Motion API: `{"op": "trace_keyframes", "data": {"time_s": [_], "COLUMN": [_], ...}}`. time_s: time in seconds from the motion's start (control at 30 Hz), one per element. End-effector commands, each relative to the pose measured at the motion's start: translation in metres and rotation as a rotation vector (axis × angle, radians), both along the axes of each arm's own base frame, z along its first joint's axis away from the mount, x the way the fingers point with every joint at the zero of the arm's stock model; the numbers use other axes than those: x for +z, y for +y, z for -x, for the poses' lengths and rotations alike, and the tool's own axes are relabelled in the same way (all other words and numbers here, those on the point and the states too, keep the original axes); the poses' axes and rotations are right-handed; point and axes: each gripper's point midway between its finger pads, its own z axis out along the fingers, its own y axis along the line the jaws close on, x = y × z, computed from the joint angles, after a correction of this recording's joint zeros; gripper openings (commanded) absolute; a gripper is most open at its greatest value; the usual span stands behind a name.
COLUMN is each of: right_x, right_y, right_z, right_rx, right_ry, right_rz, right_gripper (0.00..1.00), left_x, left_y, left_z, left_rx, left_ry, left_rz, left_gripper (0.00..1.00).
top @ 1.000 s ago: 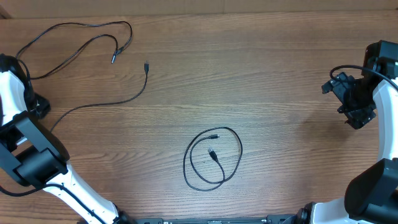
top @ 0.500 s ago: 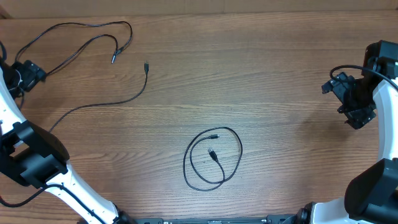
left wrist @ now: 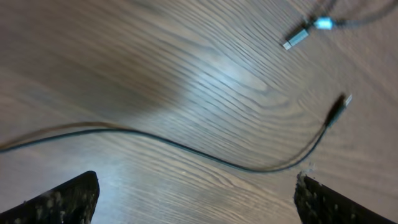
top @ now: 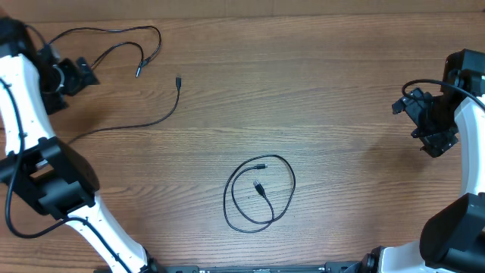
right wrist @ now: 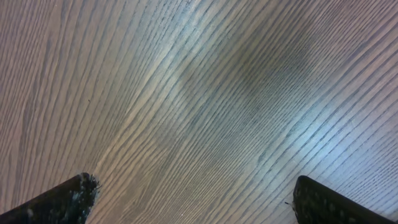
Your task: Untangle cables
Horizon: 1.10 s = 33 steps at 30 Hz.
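The long cable's plug end [top: 178, 82] is clear of the looped cable, so my left gripper keeps going toward the bend [top: 170, 111] behind the plug and closes there.
Three thin black cables lie apart on the wooden table [top: 341, 76]. One is a small coil [top: 260, 192] at front centre. One long cable [top: 144, 123] curves from the left edge up to its plug [top: 177, 79]. A looped cable [top: 114, 32] lies at the back left, its plug [top: 139, 72] nearby. My left gripper [top: 82, 73] is open and empty, hovering just left of that loop. In the left wrist view, its fingers [left wrist: 196, 205] frame the long cable [left wrist: 186, 149], whose plug [left wrist: 337, 107] lies to the right. My right gripper [top: 433, 144] is open and empty over bare wood [right wrist: 196, 199].
The left arm's white links [top: 23, 98] rise along the table's left edge. The right arm [top: 466, 114] stands at the right edge with its own thicker black wire. A silver-tipped plug [left wrist: 297, 38] shows in the left wrist view.
My left gripper has swung up and to the right, from the left edge toward the back-left cable loop. The right arm and the cables have not moved.
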Motion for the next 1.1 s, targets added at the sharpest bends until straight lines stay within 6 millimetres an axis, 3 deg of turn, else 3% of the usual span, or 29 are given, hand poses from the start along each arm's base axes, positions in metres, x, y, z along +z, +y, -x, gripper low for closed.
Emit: {"op": "trace_keyframes", "data": {"time_s": [0.0,0.2,0.37,0.6,0.87,0.93,1.07], "right_x": [0.007,0.007,0.007,0.007,0.007,0.007,0.007], "right_y": [-0.003,-0.003,-0.003,-0.003,-0.003,-0.003,-0.003], "right_z": [-0.007,-0.007,-0.007,-0.007,-0.007,-0.007,-0.007], "right_rx": [-0.002,-0.002,-0.002,-0.002,-0.002,-0.002,-0.002], "right_ry": [-0.024,-0.024,-0.024,-0.024,-0.024,-0.024,-0.024], "right_rz": [0.014,0.014,0.014,0.014,0.014,0.014,0.014], "right_gripper": [1.00,1.00,1.00,1.00,1.00,1.00,1.00], "left_x": [-0.013,-0.039,-0.069,-0.094,-0.114,-0.118,-0.125], "left_y": [-0.036,-0.115,-0.156,-0.164,-0.178,-0.178,-0.178], "left_z": [-0.006,-0.017,-0.015,-0.020,-0.021,-0.019,-0.014], "left_rx": [-0.179,-0.433,-0.563,-0.654,-0.688,-0.689,-0.692], "left_ry": [0.000,-0.048,0.009,0.094,0.096,0.106,0.126], "left_rz": [0.023,0.148,0.056,-0.265,-0.266,-0.262,-0.256], "left_gripper": [1.00,1.00,1.00,1.00,0.94,0.90,0.70]}}
